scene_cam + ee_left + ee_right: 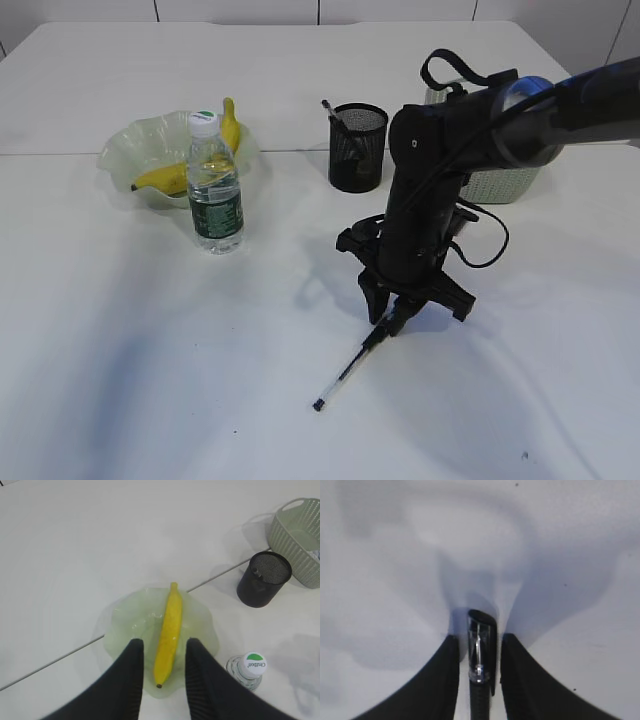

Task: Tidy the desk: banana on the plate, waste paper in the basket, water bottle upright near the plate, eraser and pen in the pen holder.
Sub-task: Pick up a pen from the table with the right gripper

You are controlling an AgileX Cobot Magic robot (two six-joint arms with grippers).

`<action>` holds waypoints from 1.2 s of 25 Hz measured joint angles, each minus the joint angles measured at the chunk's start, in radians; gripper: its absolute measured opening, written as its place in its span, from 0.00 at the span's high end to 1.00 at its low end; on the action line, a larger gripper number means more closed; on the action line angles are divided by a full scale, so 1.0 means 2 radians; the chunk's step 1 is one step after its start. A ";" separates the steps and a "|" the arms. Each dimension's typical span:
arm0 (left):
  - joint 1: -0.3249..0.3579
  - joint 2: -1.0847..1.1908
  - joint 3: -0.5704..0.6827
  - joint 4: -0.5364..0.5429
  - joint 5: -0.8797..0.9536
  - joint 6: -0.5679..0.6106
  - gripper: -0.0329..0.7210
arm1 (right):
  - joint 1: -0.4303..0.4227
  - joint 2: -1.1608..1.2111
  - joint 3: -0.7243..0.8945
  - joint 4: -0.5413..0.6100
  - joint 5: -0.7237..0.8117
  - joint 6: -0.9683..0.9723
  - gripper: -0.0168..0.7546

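The fingers are on either side of only the pen's top end (393,323). The pen's long free body (348,370) will hang down under them when I lift the pen.
A black pen (345,375) lies slanted on the white table. My right gripper (392,322) is lowered over its upper end. In the right wrist view the jaws (479,637) are open and straddle the pen (481,650), with a narrow gap on each side. The banana (165,178) lies on the pale green plate (125,150). The water bottle (215,195) stands upright just in front of the plate. My left gripper (162,647) is open and empty, hovering above the banana (169,620) and the plate (125,615). The eraser does not show, but some waste paper shows in the basket.
A black mesh pen holder (357,148) with another pen in it stands behind my right arm. A grey-green basket (500,180) sits to its right. Both show in the left wrist view: pen holder (263,578), basket (297,540), and the bottle cap (252,664).
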 joint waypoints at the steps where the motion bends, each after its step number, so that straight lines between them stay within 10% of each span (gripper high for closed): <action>1: 0.000 0.000 0.000 0.001 0.000 0.000 0.70 | 0.000 0.000 0.000 0.000 0.000 0.000 0.74; 30: 0.000 0.000 0.000 0.009 0.005 0.000 0.70 | 0.001 0.001 -0.019 -0.136 0.000 -0.004 0.85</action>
